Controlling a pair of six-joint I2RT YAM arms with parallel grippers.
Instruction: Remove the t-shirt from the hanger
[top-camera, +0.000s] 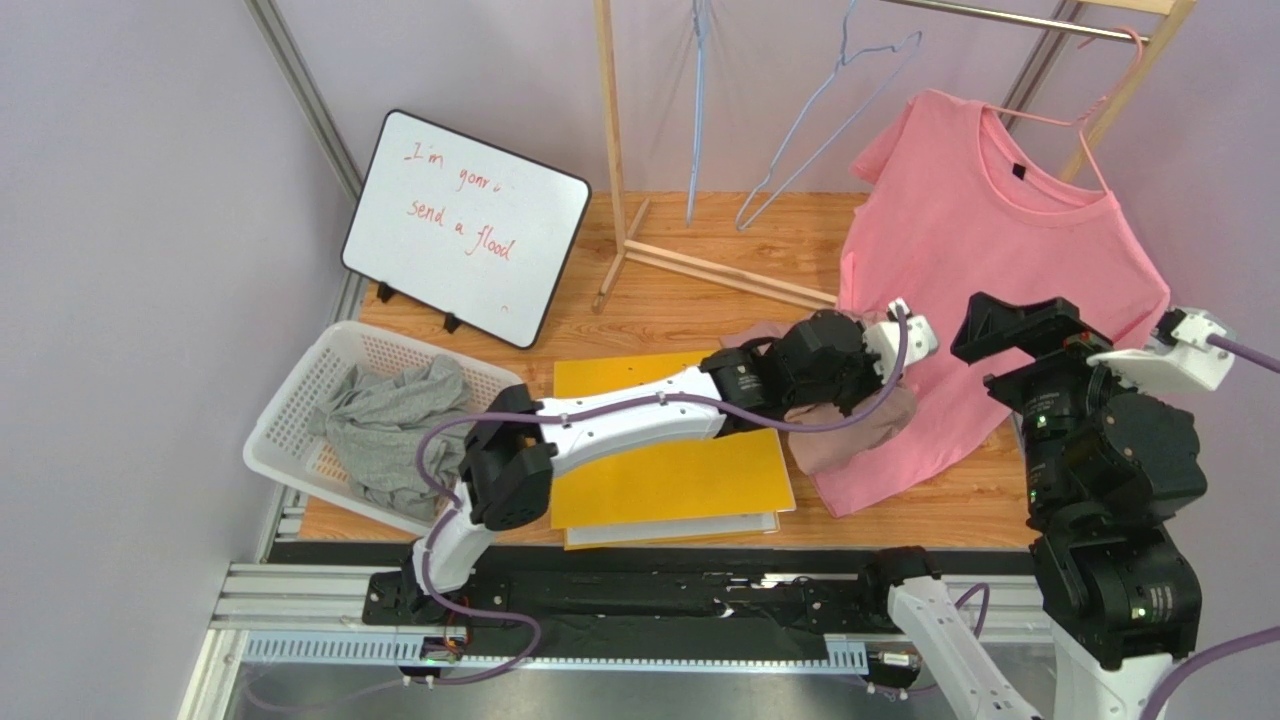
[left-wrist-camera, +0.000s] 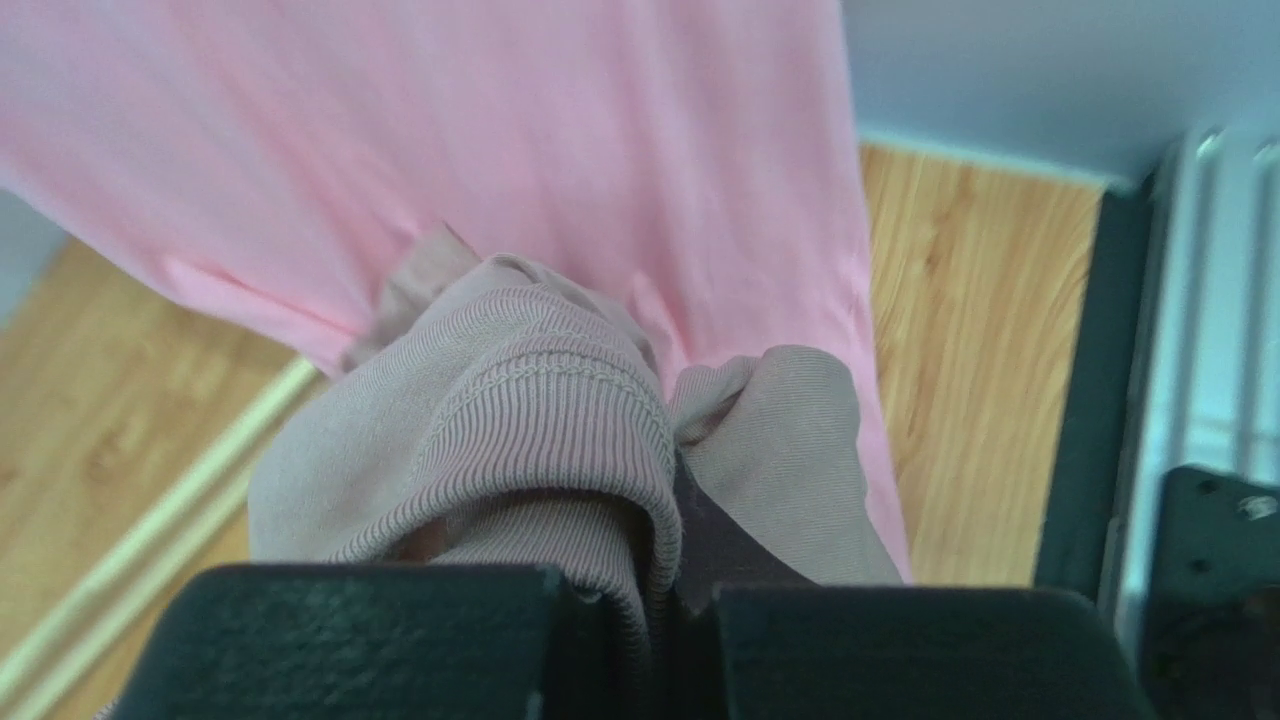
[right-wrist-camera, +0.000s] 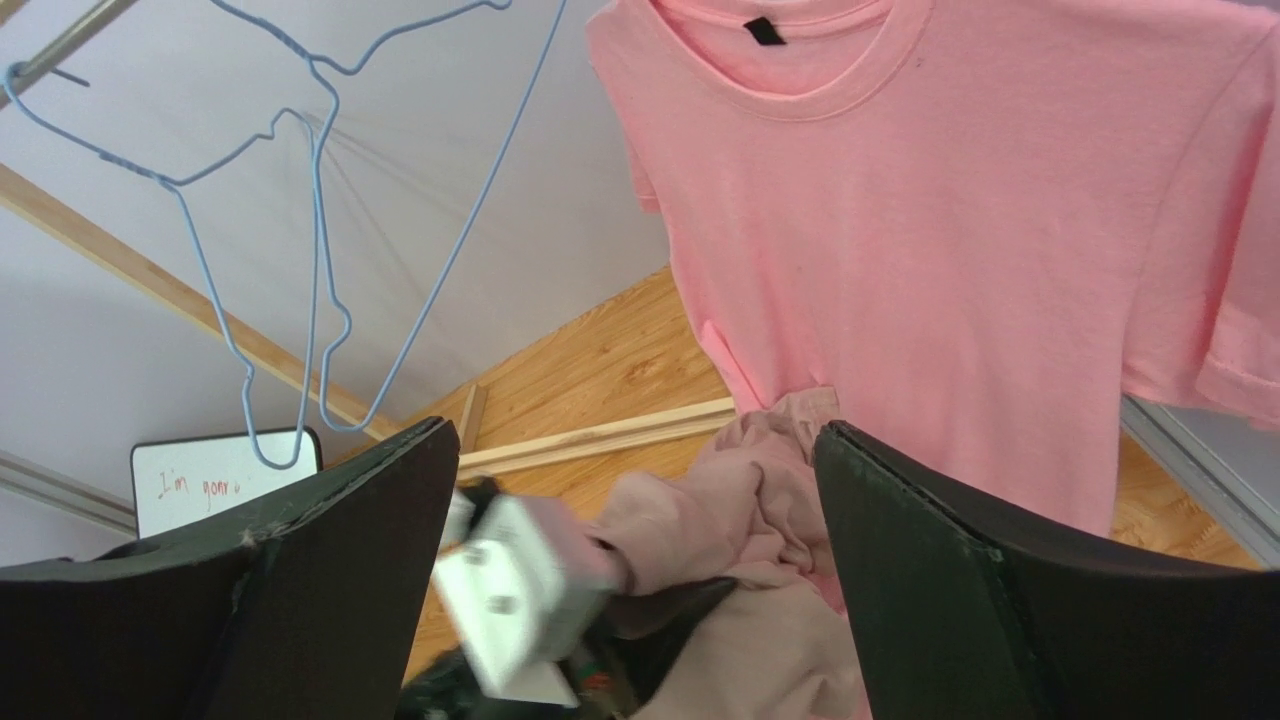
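The mauve garment (top-camera: 851, 437) lies in a bunch over the pink t-shirt's hem, so the robot's left gripper should put the garment in the white basket (top-camera: 388, 425) before the robot frees the t-shirt.
A pink t-shirt (top-camera: 984, 240) hangs on a pink hanger (top-camera: 1120, 68) from the rack at the back right; its hem rests on the table. It also fills the upper right of the right wrist view (right-wrist-camera: 962, 225) and the top of the left wrist view (left-wrist-camera: 496, 135). My left gripper (top-camera: 845, 393) is shut on the ribbed edge of a mauve garment (left-wrist-camera: 496, 420) bunched in front of the t-shirt's lower left hem. My right gripper (top-camera: 1034, 327) is open and empty, raised to the right of the t-shirt's lower part, facing it (right-wrist-camera: 639, 450).
Two blue wire hangers (top-camera: 819, 120) hang left of the t-shirt. The wooden rack base (top-camera: 721, 270) lies across the back. A whiteboard (top-camera: 466, 225), a white basket (top-camera: 293, 405) with grey clothes and a yellow folder (top-camera: 676, 473) occupy the left and middle.
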